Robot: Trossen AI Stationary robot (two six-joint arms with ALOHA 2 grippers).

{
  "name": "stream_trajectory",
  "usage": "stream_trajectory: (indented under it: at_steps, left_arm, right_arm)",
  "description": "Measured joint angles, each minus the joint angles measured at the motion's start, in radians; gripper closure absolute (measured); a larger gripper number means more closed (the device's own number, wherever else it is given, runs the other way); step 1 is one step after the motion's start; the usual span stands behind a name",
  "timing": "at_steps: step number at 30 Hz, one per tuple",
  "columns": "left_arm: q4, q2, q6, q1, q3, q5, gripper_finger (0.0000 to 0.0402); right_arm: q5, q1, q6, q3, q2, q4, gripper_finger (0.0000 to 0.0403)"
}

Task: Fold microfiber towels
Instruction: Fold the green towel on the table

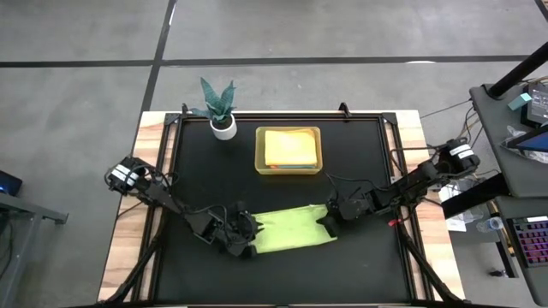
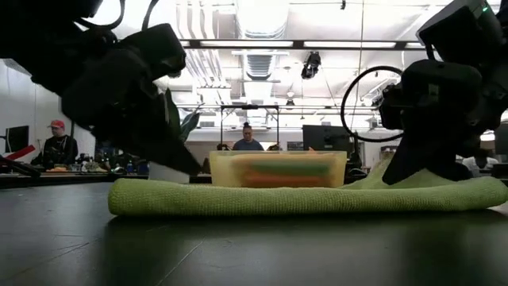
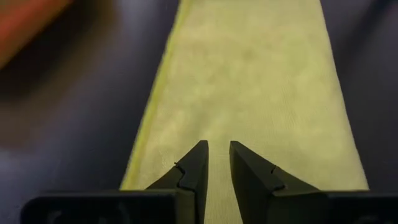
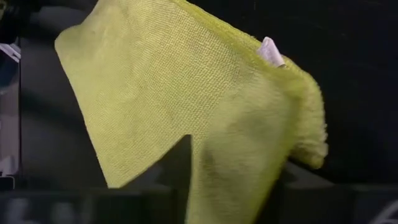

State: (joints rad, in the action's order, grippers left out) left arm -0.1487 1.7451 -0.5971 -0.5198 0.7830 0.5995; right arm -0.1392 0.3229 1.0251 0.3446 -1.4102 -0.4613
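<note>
My left gripper hovers over flat cloth [image 1: 269, 233] past the towel's loose end, so I should back off and pin that end's edge [image 2: 117, 198] while my right gripper folds.
A lime green microfiber towel [image 1: 291, 229] lies folded into a long strip on the black table top, running left to right. My left gripper [image 1: 248, 238] is at its left end, fingers almost together over the cloth [image 3: 249, 74]. My right gripper [image 1: 328, 218] is at the right end, shut on the towel, which rises a little toward it [image 2: 389, 173]. In the right wrist view the raised cloth [image 4: 186, 93], with a white tag [image 4: 270, 51], covers most of the fingers. My left gripper holds its nearly closed fingertips [image 3: 198, 163] just above the towel's left end [image 3: 186, 124], slanting down from the table's left, along the strip. The towel lies flat under them. My right gripper holds the towel's right end [image 4: 236, 162], bunched between its two fingers, slanting down from the table's right. The cloth hides the place of contact. That end is lifted off the table and stands up before the fingers; the rest of the strip lies on the table.
A translucent yellow-green bin [image 1: 259, 162] holding folded towels stands behind the strip, at the middle of the table's far half. A potted plant [image 1: 221, 111] in a white pot is at the far left. People sit in the room beyond the table [image 2: 248, 141].
</note>
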Motion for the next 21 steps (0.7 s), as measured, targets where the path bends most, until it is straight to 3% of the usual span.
stream_trajectory:
  at_steps: [7, 12, 15, 21]
  left_arm:
    - [0.001, -0.012, 0.008, 0.000, 0.004, 0.038, 0.0350]
    - [0.033, -0.057, 0.000, -0.021, 0.004, -0.010, 0.0350]
    - [0.028, -0.063, -0.001, -0.051, 0.004, -0.104, 0.0350]
    - [0.037, -0.030, -0.052, -0.095, -0.003, -0.137, 0.0350]
  right_arm:
    - [-0.010, -0.001, -0.047, 0.002, 0.047, 0.023, 0.0387]
    - [-0.010, -0.001, -0.049, 0.003, 0.092, 0.068, 0.0390]
    - [-0.011, -0.001, -0.028, 0.003, 0.137, 0.160, 0.0390]
    - [-0.028, -0.001, -0.016, 0.092, 0.219, 0.476, 0.0390]
